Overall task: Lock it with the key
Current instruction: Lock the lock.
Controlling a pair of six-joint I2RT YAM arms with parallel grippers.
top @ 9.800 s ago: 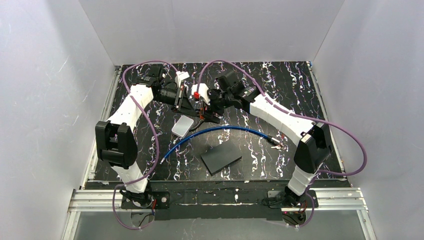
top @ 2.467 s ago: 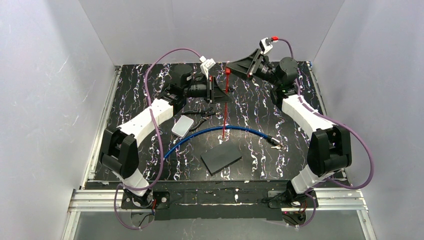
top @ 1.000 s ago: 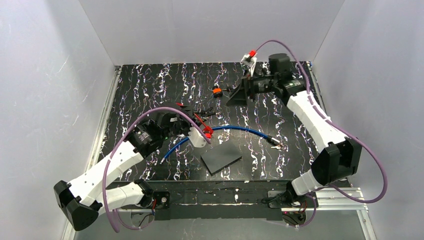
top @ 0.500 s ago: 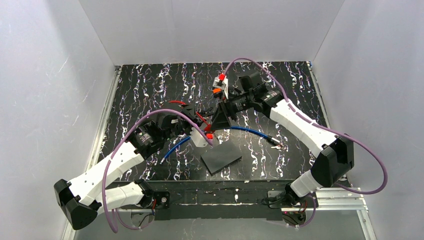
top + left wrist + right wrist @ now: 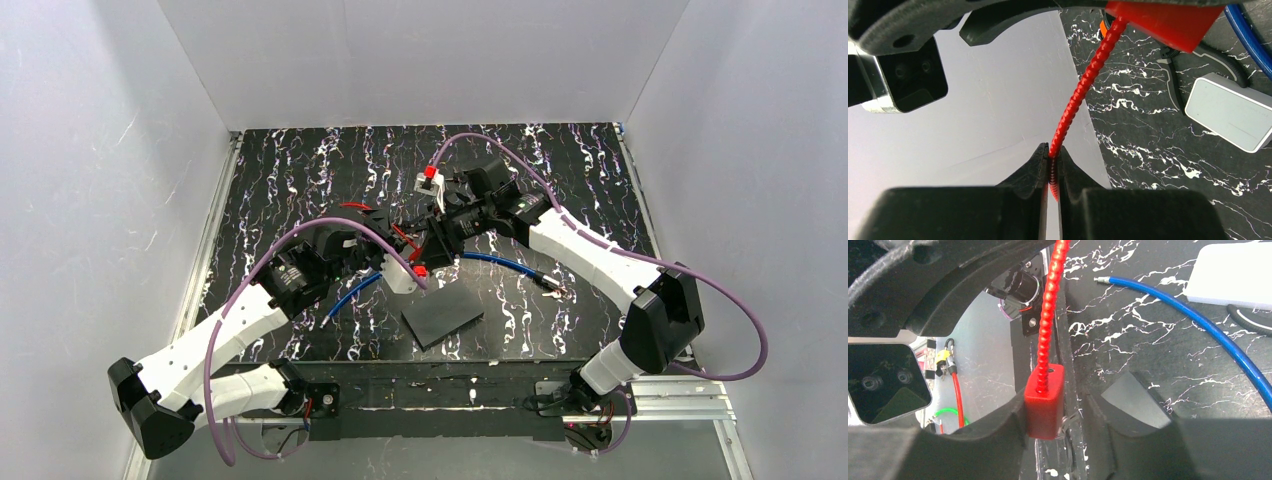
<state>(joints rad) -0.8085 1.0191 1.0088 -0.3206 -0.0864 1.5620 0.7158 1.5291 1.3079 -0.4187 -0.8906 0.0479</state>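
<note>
The block should go to my right gripper first, because my left gripper is holding the red beaded cable partway [image 5: 1054, 148] along. My left gripper should then take the cable's loose end [image 5: 343, 205].
A long blue cable [image 5: 500, 262] with one dark end and one silver metal tip lies loose on the table and also shows in the left wrist view [image 5: 1248, 30] and the right wrist view [image 5: 1198, 320]. My left gripper [image 5: 1053, 160] is shut on a red beaded cable [image 5: 1083, 85] that ends in a red block [image 5: 1044, 400]. My right gripper [image 5: 1063, 410] is open with the block between its jaws. The block touches one finger, with a gap to the other. The two grippers meet mid-table [image 5: 415, 240].
A dark flat slab [image 5: 442, 315] lies in front of the grippers. A white box [image 5: 1228, 110] and a pair of black and grey pliers lie beside the blue cable. Small metal pieces [image 5: 550, 290] lie at the cable's right end.
My right gripper has swung from the back right down to the middle and now straddles the red block. My left gripper still holds the red cable in the same place.
</note>
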